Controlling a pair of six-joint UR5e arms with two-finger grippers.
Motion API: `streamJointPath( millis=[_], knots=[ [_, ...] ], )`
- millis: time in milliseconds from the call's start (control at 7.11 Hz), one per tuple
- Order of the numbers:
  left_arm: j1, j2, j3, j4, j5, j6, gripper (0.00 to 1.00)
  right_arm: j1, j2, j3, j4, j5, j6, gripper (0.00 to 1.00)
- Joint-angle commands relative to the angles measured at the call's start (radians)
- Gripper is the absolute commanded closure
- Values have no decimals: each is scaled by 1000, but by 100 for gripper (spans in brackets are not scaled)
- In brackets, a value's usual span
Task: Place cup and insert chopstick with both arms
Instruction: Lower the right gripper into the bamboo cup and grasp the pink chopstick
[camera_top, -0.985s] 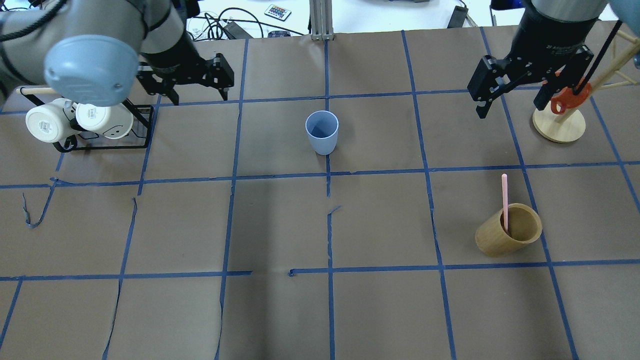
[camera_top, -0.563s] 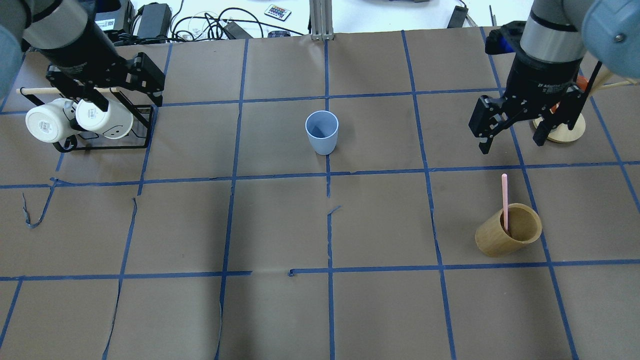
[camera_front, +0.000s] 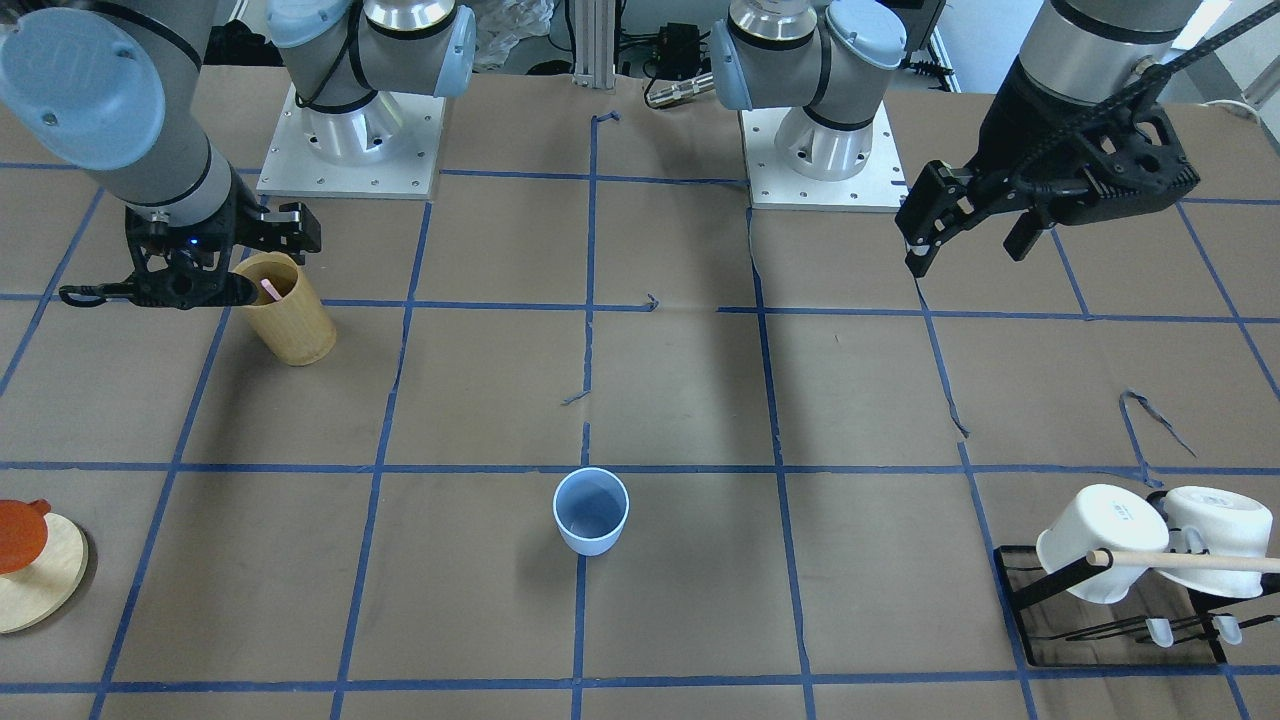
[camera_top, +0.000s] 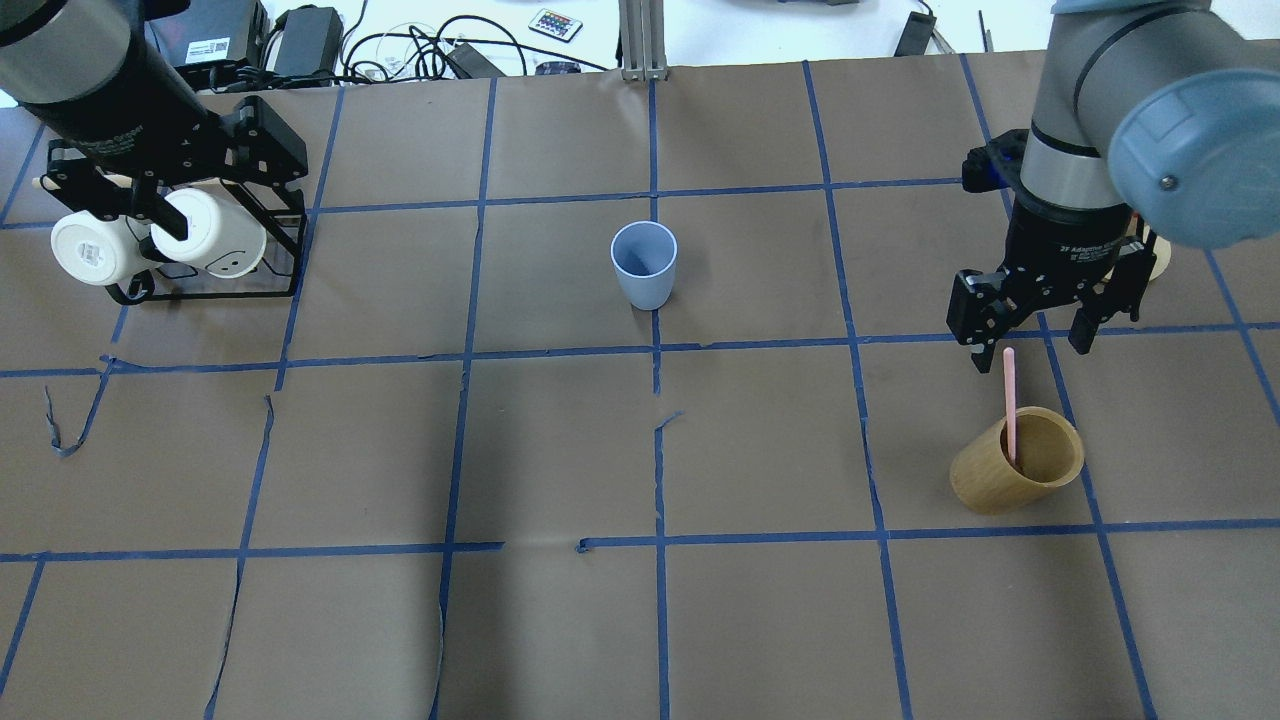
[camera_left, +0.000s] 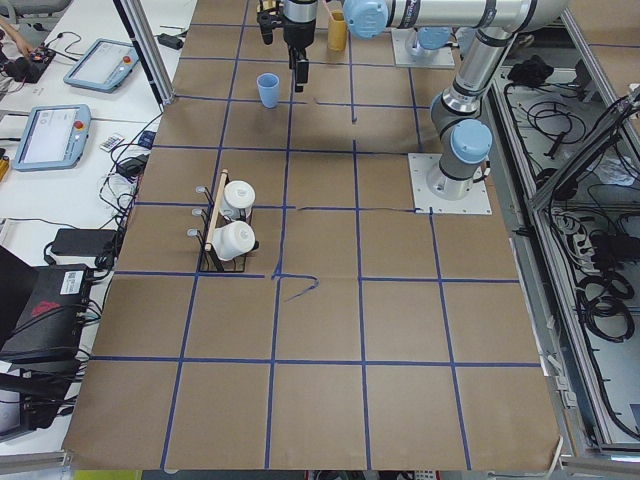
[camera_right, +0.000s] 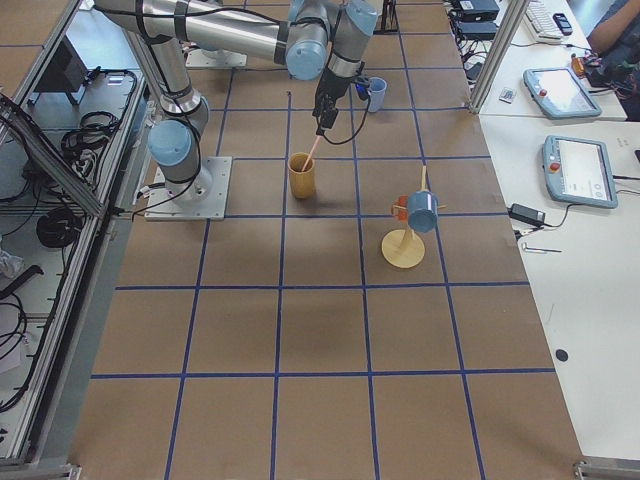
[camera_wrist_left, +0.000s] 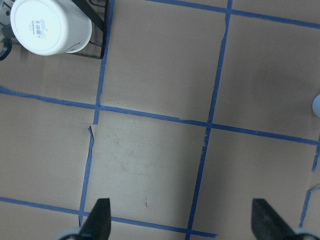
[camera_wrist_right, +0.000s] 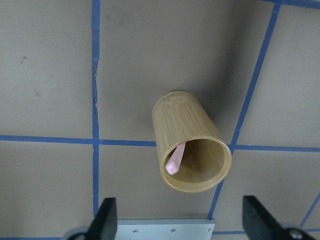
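Observation:
I expect the pink chopstick (camera_front: 271, 289) to slip out and leave the wide bamboo holder (camera_front: 289, 317) standing empty when I lift, since the chopstick leans alone in it.
The light blue cup (camera_top: 644, 265) stands upright and empty at the table's middle, also in the front view (camera_front: 591, 510). The pink chopstick (camera_top: 1010, 400) leans inside a tan bamboo holder (camera_top: 1020, 465) at the right. My right gripper (camera_top: 1030, 350) is open and empty, hovering over the chopstick's top end. The right wrist view looks down between the open fingers (camera_wrist_right: 105, 215) into the holder (camera_wrist_right: 187, 145) and at the chopstick (camera_wrist_right: 175, 159). My left gripper (camera_top: 235, 205) is open and empty, high over bare table, far from the cup.
A black wire rack (camera_top: 220, 285) with two white mugs (camera_top: 90, 250) and a wooden rod sits at the far left. A round wooden stand (camera_front: 30, 565) with an orange mug is at the far right, mostly behind my right arm in the overhead view.
My right gripper has moved from the wooden stand toward the bamboo holder and now hangs over the chopstick's top. My left gripper has moved left over bare table. Both stay open.

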Motion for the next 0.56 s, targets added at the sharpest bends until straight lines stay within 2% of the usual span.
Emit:
streamJointPath(
  millis=[0,141,422],
  knots=[
    [-43,8,-4,4,5,-28,0,-3,3,59,-89,6,-1,11],
    [-44,12,-7,5,5,-28,0,-7,3,85,-106,5,-2,15],
    [-48,11,-9,7,6,-36,0,-10,3,90,-105,-1,5,37]
  ],
)
